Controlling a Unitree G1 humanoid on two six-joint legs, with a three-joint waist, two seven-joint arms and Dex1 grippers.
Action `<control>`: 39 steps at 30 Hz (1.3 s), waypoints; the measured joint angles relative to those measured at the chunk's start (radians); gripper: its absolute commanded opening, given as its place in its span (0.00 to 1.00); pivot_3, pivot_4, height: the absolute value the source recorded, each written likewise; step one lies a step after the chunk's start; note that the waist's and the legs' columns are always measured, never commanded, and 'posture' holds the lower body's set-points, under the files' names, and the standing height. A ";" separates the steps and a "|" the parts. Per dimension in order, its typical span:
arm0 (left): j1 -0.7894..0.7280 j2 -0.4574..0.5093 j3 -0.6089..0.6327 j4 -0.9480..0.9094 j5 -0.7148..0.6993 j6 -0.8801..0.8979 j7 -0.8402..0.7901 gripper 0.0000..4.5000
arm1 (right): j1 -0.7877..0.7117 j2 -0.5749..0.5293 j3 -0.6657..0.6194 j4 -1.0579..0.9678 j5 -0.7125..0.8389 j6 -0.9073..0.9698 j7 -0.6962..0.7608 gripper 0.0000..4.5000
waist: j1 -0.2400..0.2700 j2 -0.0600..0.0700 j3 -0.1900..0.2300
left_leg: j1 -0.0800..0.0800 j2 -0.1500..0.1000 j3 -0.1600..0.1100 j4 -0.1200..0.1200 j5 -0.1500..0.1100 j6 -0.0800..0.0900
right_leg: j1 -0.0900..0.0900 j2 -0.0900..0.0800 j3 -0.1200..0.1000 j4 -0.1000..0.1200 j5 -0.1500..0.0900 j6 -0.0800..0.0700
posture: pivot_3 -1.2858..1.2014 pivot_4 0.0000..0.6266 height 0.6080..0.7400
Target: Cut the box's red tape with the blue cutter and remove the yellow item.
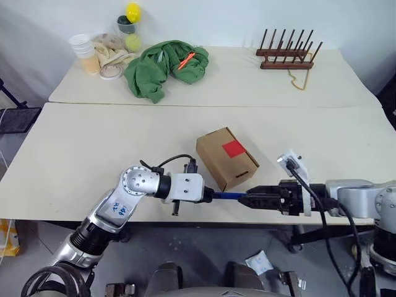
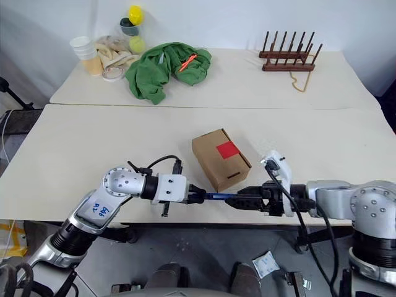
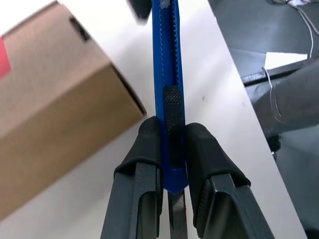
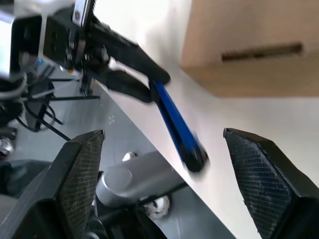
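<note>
My right gripper should take the cutter's loose end (image 4: 194, 158), because the blue cutter's blade (image 3: 177, 213) points into my left gripper. That will leave my left gripper to steady the box.
The brown box (image 1: 226, 158) stands on the near table, with its flaps down and the red tape (image 1: 234, 148) on its top. In front of it, over the table's front edge, the blue cutter (image 1: 230, 195) lies level with my left gripper (image 1: 210, 196) shut on one end. The left wrist view shows the fingers (image 3: 149, 144) clamping the cutter (image 3: 167, 74) beside the box (image 3: 55, 99). My right gripper (image 1: 250, 199) faces it from the right and is open. Its fingers stand wide on either side of the cutter's free end (image 4: 192, 154).
On the far table lie a green cloth (image 1: 164, 65) with an orange stick (image 1: 187, 60), stacked cups (image 1: 85, 52), a tape roll (image 1: 110, 73), a yellow ball (image 1: 133, 11), a green ball (image 1: 132, 42) and a wooden rack (image 1: 288, 52).
</note>
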 measured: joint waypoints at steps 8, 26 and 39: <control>-0.012 -0.021 -0.011 -0.007 0.012 0.047 0.007 0.10 | 0.010 -0.042 0.122 0.036 0.206 -0.105 -0.207 0.89 | -0.001 0.000 0.000 | -0.001 0.000 0.000 0.000 0.000 0.000 | -0.002 0.000 0.000 0.000 0.000 0.000 | 0.52 0.24 1.00; -0.038 -0.020 -0.012 -0.012 0.017 0.060 0.007 0.10 | 0.021 -0.126 0.282 0.061 0.371 -0.342 -0.374 0.37 | -0.002 0.000 0.000 | -0.003 0.000 0.001 0.000 0.000 0.000 | -0.004 0.000 0.000 0.000 0.000 0.000 | 0.52 0.24 1.00; -0.031 -0.010 -0.013 -0.020 0.025 0.053 0.001 0.10 | 0.032 -0.181 0.318 0.059 0.381 -0.354 -0.334 0.18 | 0.000 0.000 0.000 | -0.005 0.000 0.001 0.000 0.000 0.000 | -0.005 0.000 0.000 0.000 0.000 0.000 | 0.52 0.24 1.00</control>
